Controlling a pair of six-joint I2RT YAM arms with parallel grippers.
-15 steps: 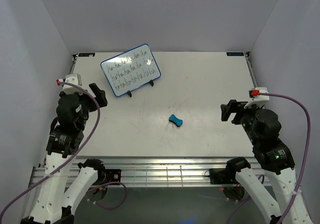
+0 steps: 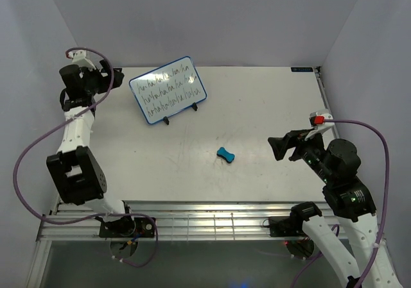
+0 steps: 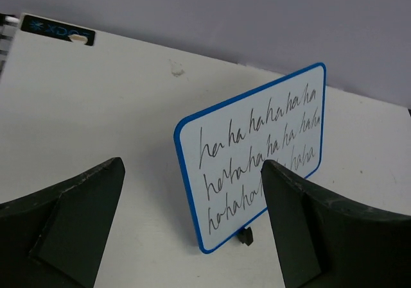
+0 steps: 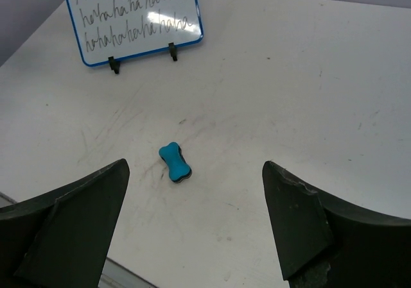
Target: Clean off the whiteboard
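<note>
The whiteboard's clear short edge (image 2: 139, 102) is in front of my left gripper's open fingers. I should go on moving in until the whiteboard's blue frame (image 2: 132, 86) is inside them, then close.
The whiteboard (image 2: 168, 88) (image 3: 257, 153) (image 4: 131, 18) has a blue frame and stands tilted on a wire stand with black feet (image 2: 166, 121) at the back left of the table. Three rows of black handwriting cover it. A small blue bone-shaped eraser (image 2: 225, 154) (image 4: 175, 163) lies flat near the table's middle. My left gripper (image 2: 108, 77) (image 3: 192, 166) hangs open just left of the board, pointing at it, with nothing between its fingers. My right gripper (image 2: 282, 145) (image 4: 194, 165) is open and empty to the right of the eraser, aimed toward it.
Grey walls close in the table on the left, back and right. An aluminium rail (image 2: 212, 220) runs along the near edge. The left arm's purple cable (image 2: 26, 153) loops wide along the left side. A small dark label (image 2: 303, 70) sits at the back right edge.
My left arm has moved from the middle of the left side up to the back left corner, beside the board. My right gripper has shifted a little left, toward the eraser. Both stay open.
</note>
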